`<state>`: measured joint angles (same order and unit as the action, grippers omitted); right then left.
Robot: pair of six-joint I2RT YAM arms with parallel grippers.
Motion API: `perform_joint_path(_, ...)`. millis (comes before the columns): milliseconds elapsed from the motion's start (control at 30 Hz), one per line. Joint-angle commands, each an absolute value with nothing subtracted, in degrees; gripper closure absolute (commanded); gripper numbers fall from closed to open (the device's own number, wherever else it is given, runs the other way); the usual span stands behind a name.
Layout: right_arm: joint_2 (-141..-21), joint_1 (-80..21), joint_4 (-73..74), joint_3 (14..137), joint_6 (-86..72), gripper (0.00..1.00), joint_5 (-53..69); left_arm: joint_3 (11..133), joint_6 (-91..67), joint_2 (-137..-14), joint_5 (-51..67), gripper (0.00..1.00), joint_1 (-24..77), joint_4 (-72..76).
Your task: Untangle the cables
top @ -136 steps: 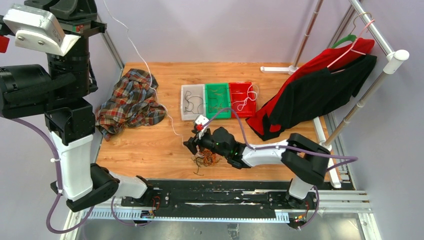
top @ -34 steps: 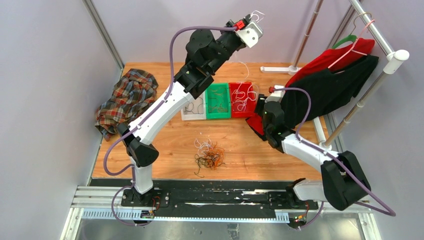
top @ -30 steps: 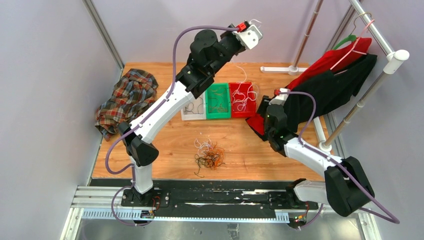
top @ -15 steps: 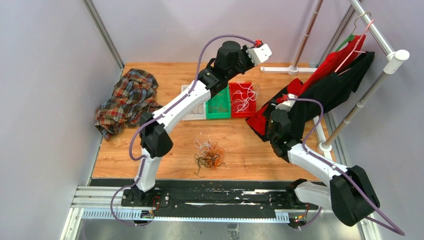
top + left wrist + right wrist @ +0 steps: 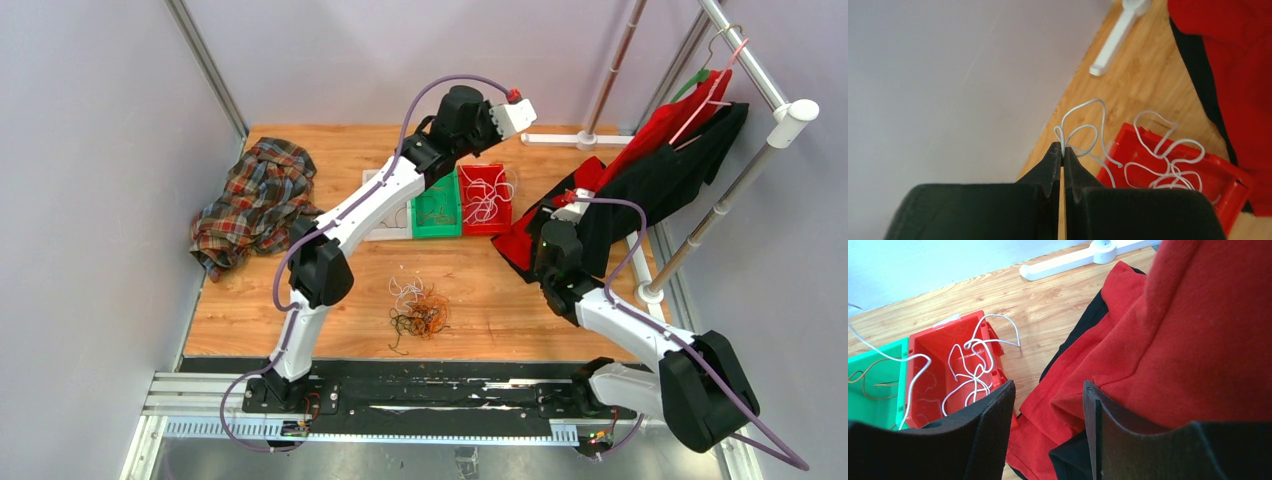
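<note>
My left gripper should keep going until it is over the red bin (image 5: 484, 203) and let go there, because its loose cable (image 5: 1095, 132) is all white, like the cables in that bin.
A heap of tangled cables (image 5: 420, 312), orange-brown, black and white, lies on the wooden table near the front. My left gripper (image 5: 1063, 149) is raised at the back, beside the red bin (image 5: 1235, 176), and is shut on a thin white cable (image 5: 1083, 127) that loops out past its tips. More white cable (image 5: 1168, 165) lies in that bin, which also shows in the top view (image 5: 484, 230). My right gripper (image 5: 1048, 385) is open and empty, just above the red and black garment (image 5: 1148, 340).
A green bin (image 5: 435, 229) and a white bin (image 5: 385, 234) stand left of the red bin, with strands in them. A plaid shirt (image 5: 255, 200) lies at the far left. The garment (image 5: 650, 170) hangs from a metal rack (image 5: 700, 225) on the right.
My left arm has swung right and lower with the white cable, from high up at the far left to the red bin's back. My right gripper, at the heap 4.5 s ago, has moved far to the right, to by the garment.
</note>
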<state>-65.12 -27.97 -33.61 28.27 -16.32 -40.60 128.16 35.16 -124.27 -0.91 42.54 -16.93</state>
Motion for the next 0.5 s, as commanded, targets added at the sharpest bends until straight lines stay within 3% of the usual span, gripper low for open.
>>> perform_joint_path(0, -64.3, -27.2, -35.4, 27.6, -15.3, 0.48, -41.7, 126.0, 33.0, -124.7, 4.3, 1.00, 42.6, -24.2)
perform_joint_path(467, -63.0, -27.2, -34.8, 27.7, -13.5, 0.49, -41.0, 128.1, 31.9, -131.4, 3.9, 1.00, 43.1, -30.5)
